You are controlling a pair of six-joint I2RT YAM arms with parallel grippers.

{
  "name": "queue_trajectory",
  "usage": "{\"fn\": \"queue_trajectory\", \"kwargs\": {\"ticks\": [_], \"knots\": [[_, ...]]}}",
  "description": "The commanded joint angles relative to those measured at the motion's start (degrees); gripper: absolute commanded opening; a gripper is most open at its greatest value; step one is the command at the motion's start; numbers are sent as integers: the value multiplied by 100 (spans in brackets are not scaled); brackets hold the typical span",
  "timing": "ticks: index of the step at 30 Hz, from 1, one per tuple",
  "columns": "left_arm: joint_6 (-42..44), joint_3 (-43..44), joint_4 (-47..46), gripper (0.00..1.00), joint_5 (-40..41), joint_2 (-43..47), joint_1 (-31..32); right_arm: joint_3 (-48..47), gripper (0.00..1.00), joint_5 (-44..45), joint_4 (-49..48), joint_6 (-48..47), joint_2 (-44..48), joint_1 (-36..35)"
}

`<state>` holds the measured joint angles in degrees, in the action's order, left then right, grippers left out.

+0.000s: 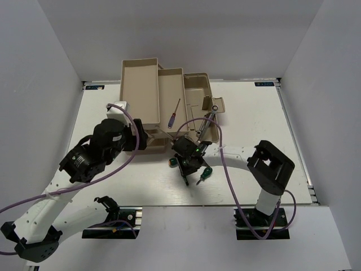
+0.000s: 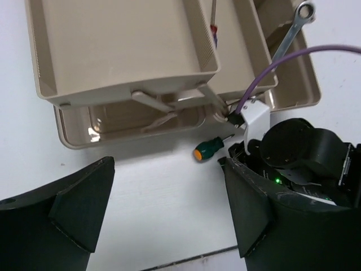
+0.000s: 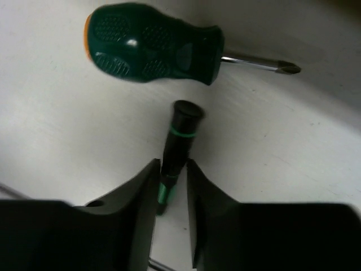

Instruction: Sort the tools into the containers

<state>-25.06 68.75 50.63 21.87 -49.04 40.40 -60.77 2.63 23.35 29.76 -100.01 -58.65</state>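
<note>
My right gripper is crowding the stubby green screwdriver (image 1: 173, 162). It should bring the thin screwdriver to the middle tray (image 1: 165, 109) before my left gripper picks up the stubby one.
The beige toolbox (image 1: 141, 84) stands open at the back, trays stepped. The blue-handled screwdriver (image 1: 174, 114) lies in its middle tray. A long silver wrench (image 1: 205, 121) rests across its right part and also shows in the left wrist view (image 2: 293, 31). My right gripper (image 1: 186, 167) is shut on a thin black-and-green screwdriver (image 3: 179, 141) low over the table. A stubby green screwdriver (image 3: 152, 45) lies just beyond it. Green screwdrivers lie on either side of that gripper, one on the left (image 1: 172, 162) and one on the right (image 1: 204, 175). My left gripper (image 2: 166, 164) is open and empty near the toolbox's front. The short wrench is not visible.
The right arm's wrist (image 2: 304, 158) and its purple cable (image 2: 282, 62) sit close to my left gripper's right finger. The toolbox base (image 2: 73, 135) is just ahead of the left gripper. White walls enclose the table on three sides.
</note>
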Motion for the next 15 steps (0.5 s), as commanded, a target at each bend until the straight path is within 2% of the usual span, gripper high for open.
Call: {"fn": "queue_trajectory", "kwargs": {"ticks": [1, 2, 4, 5, 9, 10, 15], "knots": [[-52, -90, 237, 89, -121, 61, 12, -137, 27, 1079, 116, 373, -177, -269], [-52, -151, 237, 89, -121, 61, 12, -137, 20, 1134, 143, 408, -186, -304], [-52, -239, 158, 89, -121, 114, 12, -84, 14, 1257, 187, 487, -177, -418], [-52, -370, 105, 89, -121, 114, 12, -84, 8, 1344, 204, 487, -168, -436], [-52, -529, -27, 89, -253, 114, 12, -93, 2, 1187, 283, 312, 129, -454], [-52, -608, -105, 89, -384, 114, 12, -75, 2, 882, 292, 59, 218, -437], [97, -986, -553, 85, -1164, 52, 64, 206, 0, 37, 12, -733, 1421, -314]]}}
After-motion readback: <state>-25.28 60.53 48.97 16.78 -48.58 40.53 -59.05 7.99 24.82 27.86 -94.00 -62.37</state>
